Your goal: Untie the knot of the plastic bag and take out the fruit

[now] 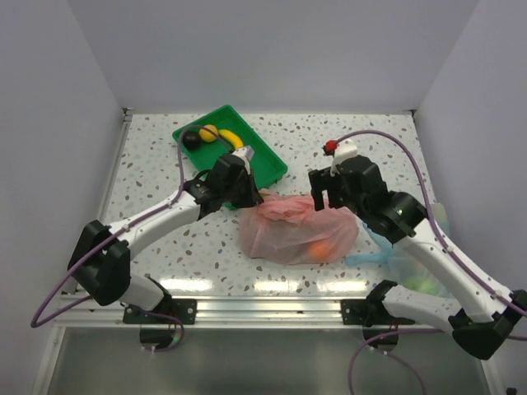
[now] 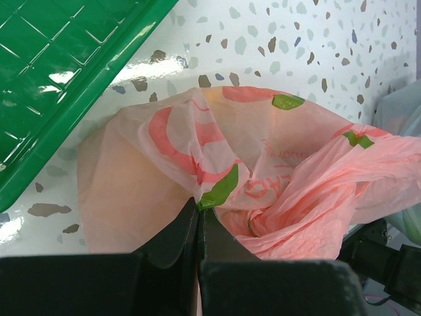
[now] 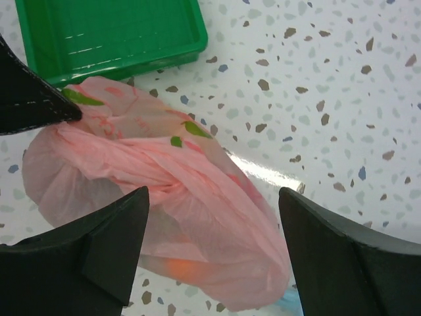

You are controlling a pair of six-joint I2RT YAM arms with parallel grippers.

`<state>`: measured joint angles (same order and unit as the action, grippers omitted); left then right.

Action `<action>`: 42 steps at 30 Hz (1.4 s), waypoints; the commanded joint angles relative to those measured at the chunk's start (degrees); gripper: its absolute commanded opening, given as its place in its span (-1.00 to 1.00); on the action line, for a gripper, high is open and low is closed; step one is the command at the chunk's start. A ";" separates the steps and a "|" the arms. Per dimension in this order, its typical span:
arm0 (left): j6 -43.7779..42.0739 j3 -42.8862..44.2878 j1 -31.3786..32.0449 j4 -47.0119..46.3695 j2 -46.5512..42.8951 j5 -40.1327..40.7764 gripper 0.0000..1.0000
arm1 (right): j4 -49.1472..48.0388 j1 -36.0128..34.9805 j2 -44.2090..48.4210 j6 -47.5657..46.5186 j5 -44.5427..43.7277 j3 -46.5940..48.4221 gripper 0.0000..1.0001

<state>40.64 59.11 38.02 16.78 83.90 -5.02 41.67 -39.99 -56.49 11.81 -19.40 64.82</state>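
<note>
I expect the pink plastic bag to fan out and show more print when I pull it, because green leaf print peeks out of the bag's crumpled folds.
The pink plastic bag lies on the table between both arms. Loose, unknotted folds are bunched near the bag's top; they also show in the right wrist view. An orange fruit glows through the plastic, also in the right wrist view. My left gripper is shut on a fold of the bag's left end. My right gripper is open above the bag's right part, fingers either side of it, touching nothing.
A green tray stands behind the bag with a banana, a near-black round fruit and a yellow fruit. A pale blue bag lies at the right, under my right arm. White walls surround the table.
</note>
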 commanded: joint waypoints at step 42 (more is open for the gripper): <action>3.57 -2.69 -2.60 4.42 -12.62 2.73 -1.00 | -19.07 23.82 3.05 10.78 0.83 3.21 -1.00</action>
<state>44.03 54.26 36.91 18.31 72.31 -4.34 31.83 -18.39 -55.61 22.63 -14.41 63.09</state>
